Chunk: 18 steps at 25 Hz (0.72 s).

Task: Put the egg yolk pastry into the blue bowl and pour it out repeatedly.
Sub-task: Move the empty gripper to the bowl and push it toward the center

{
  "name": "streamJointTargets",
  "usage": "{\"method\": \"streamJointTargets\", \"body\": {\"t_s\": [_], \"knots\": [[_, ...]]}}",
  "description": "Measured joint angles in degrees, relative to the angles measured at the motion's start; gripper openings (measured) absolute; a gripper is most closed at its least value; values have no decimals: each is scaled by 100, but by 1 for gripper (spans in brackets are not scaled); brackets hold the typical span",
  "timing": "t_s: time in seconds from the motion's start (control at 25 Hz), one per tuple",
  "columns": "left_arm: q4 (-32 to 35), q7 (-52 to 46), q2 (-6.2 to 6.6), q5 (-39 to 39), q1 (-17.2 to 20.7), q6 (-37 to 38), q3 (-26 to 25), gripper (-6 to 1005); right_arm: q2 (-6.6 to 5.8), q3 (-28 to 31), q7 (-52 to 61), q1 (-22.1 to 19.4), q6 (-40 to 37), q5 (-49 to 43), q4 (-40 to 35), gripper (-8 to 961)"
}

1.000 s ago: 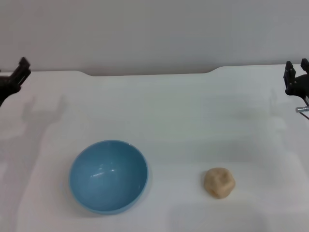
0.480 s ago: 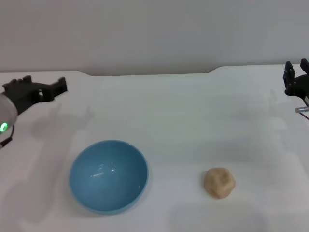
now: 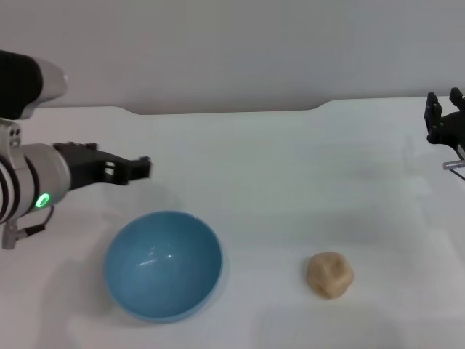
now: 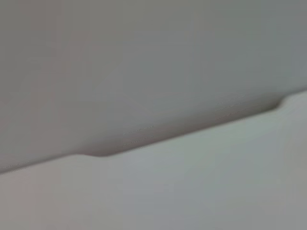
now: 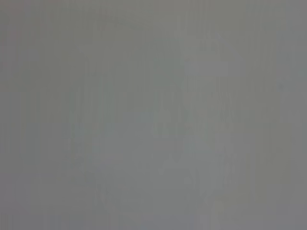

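Note:
The blue bowl [image 3: 163, 266] is standing upright, and its rim on my left gripper's side [image 3: 107, 263] is free. I keep going down toward that rim until the fingers are on both sides of it.
The blue bowl [image 3: 163, 265] stands upright and empty on the white table, at the front left in the head view. The egg yolk pastry [image 3: 329, 274], a small tan ball, lies on the table to the right of the bowl, well apart from it. My left gripper [image 3: 139, 169] reaches in from the left and hovers behind the bowl's far rim, touching nothing. My right gripper [image 3: 445, 103] is parked at the far right edge, open and empty, far behind the pastry. Neither wrist view shows the bowl or the pastry.
The white table [image 3: 290, 167] ends at a grey wall behind, with a notched back edge [image 3: 225, 111]. That edge also shows in the left wrist view [image 4: 100, 154]. The right wrist view shows only plain grey.
My left arm has swung in from the far left edge toward the middle and now hangs behind the bowl. The right arm, bowl and pastry have not moved.

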Motion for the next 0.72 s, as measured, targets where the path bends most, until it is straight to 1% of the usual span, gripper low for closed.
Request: {"method": "streamJointTargets", "body": {"t_s": [0.12,0.16,0.2,0.28,0.52,0.72], "knots": [[128,132,5,-150,-111,-527,-106,861,-1,4,-1,-9,-1,-1,61,306],[143,161,7,-123,-203,-868,-164,861,-1,5,-2,-18,-1,-1,70,306],[143,161,7,-123,-203,-868,-164,860,-1,5,-2,-18,-1,-1,70,306],[129,236,8,-109,-313,-1182,-200,858,-1,11,-3,-35,-1,-1,70,305],[98,373,-3,-89,-375,-1374,-211,854,4,-9,-6,-42,-1,-1,53,305],[73,376,-11,-89,-404,-1767,-212,851,8,-13,-7,-53,0,-1,36,305]]}}
